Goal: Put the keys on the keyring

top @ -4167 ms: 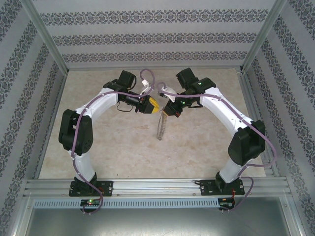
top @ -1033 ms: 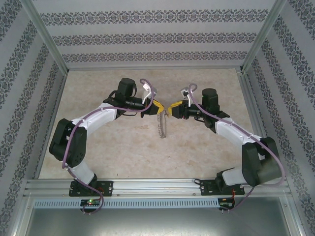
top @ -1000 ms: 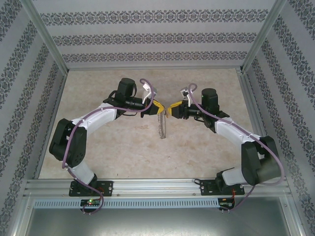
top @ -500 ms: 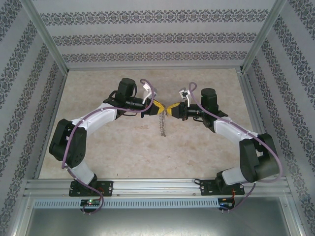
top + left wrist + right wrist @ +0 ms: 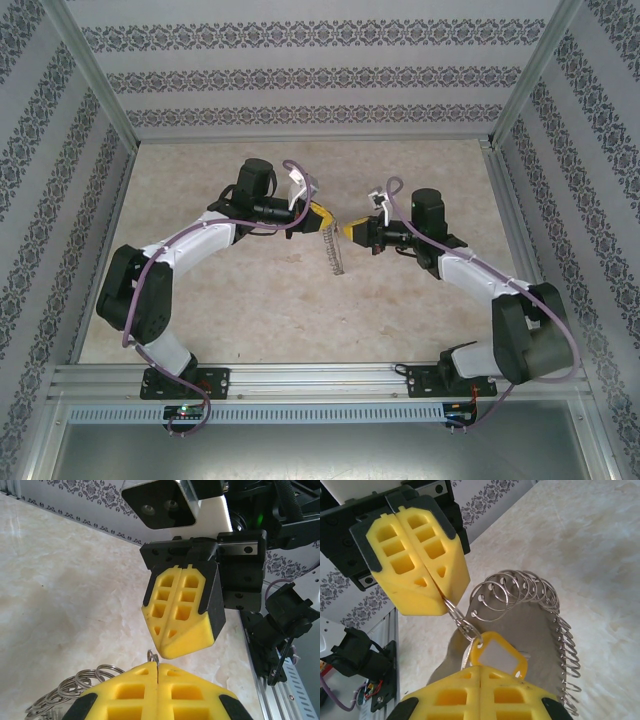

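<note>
My right gripper is closed next to the yellow tag (image 5: 496, 653), under the split ring (image 5: 462, 623) in my left gripper. So my right gripper should open and grab that ring.
In the right wrist view the keyring (image 5: 530, 630) is a flat grey metal piece fringed with small wire rings. My right gripper (image 5: 480, 669) is shut and empty near the keys (image 5: 499, 656), a yellow tag with a pale window and a silvery blade beside it. A small split ring (image 5: 460, 617) links the tag's hole to my left gripper (image 5: 437, 597), which is shut on that ring. From above, the keyring (image 5: 337, 256) hangs edge-on below the left gripper (image 5: 322, 216) and right gripper (image 5: 352, 232). The left wrist view has my left gripper (image 5: 158, 667) shut, facing the right gripper (image 5: 172, 649).
The beige marbled table (image 5: 250, 300) lies under both raised arms. Patterned walls and aluminium posts (image 5: 95, 90) enclose it on three sides. A metal rail (image 5: 320, 380) with the arm bases runs along the near edge.
Half a second ago the two grippers' tips touched. The right gripper has drawn back to the right and slightly nearer, opening a small gap, and the keyring has swung with it.
</note>
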Robot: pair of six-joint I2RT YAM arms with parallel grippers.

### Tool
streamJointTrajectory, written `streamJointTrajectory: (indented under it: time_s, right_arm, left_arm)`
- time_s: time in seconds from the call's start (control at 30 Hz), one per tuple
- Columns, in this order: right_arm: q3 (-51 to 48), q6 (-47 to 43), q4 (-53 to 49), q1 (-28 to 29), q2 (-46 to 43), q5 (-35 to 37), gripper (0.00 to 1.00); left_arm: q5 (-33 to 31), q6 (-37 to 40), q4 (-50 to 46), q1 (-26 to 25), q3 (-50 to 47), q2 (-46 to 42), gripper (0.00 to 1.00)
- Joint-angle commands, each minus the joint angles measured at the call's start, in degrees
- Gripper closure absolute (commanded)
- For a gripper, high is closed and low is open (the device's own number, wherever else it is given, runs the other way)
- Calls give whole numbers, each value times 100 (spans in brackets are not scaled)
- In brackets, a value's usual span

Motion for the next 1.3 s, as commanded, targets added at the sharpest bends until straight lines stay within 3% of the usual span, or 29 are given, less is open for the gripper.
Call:
streamJointTrajectory:
  time_s: [0.0,0.03,0.07,0.13,0.23,0.7,0.8,0.97,1.27]
  right_arm:
    - [-104,-29,48,65,-155,51,100]
    - [-122,21,110,60,-155,73,100]
    - [-131,64,176,50,-168,103,80]
    - [-86,97,258,30,-147,127,59]
    - [97,112,308,20,-6,-7,54]
    - [364,150,442,280,571,-68,55]
    - [439,158,418,310,655,-53,60]
    - [436,92,200,304,538,167,79]
    - [335,-385,-763,332,190,795,91]
  left_arm:
    - [52,-44,298,-49,-61,-257,100]
    - [57,-35,276,-57,-58,-271,100]
    - [66,-35,271,-50,-47,-271,100]
    - [93,-26,256,-54,-42,-279,100]
    - [165,9,146,-51,22,-255,100]
    - [185,45,45,-54,103,-255,100]
    - [170,44,58,-53,85,-259,100]
    - [114,19,108,-54,50,-261,100]
    - [36,-21,223,-50,12,-262,100]
